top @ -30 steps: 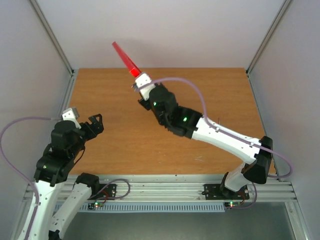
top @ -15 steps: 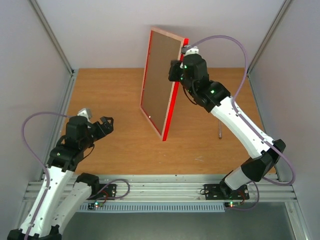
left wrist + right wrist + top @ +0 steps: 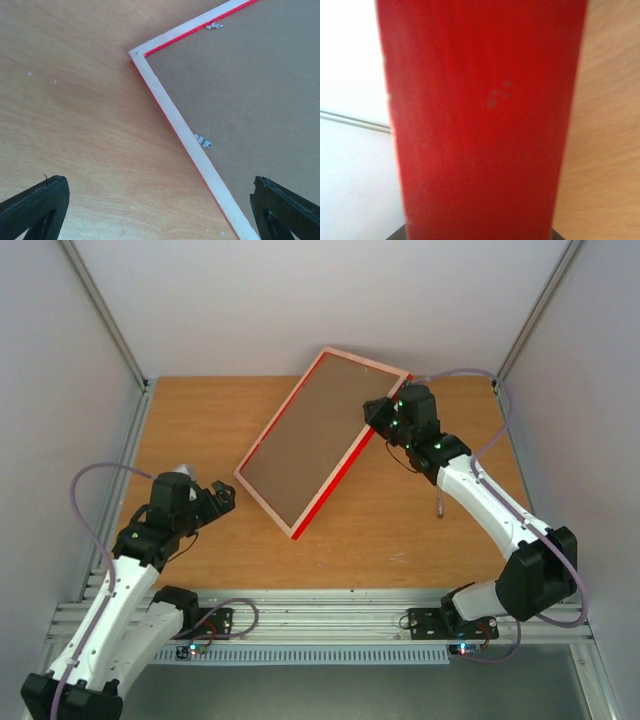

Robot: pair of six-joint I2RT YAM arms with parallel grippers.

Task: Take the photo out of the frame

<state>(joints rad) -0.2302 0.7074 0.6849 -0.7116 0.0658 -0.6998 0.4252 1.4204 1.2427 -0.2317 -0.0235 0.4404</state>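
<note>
I should set the red frame [image 3: 315,445] down square with both grippers, since it hangs slanted in my right gripper, before my right gripper takes the screwdriver [image 3: 440,504].
The red frame [image 3: 336,480] hangs tilted over the middle of the table with its back upward. The brown backing board [image 3: 310,445] fills it, so the photo is hidden. My right gripper [image 3: 384,416] is shut on the frame's far right edge, and that red edge [image 3: 480,125] fills the right wrist view. My left gripper [image 3: 222,498] stands open just by the frame's left corner, holding nothing. In the left wrist view the pale rim [image 3: 175,122], the backing board [image 3: 250,90] and a small metal tab [image 3: 202,141] lie ahead of the open left gripper [image 3: 157,200].
A small thin dark object [image 3: 438,508] lies on the wooden table [image 3: 200,420] at the right, beside my right arm. Grey walls with metal posts close the table in at the left, right and back.
The right arm has swung the frame from standing upright down to a low tilt, back side up. My left arm has come down near the frame's left corner.
</note>
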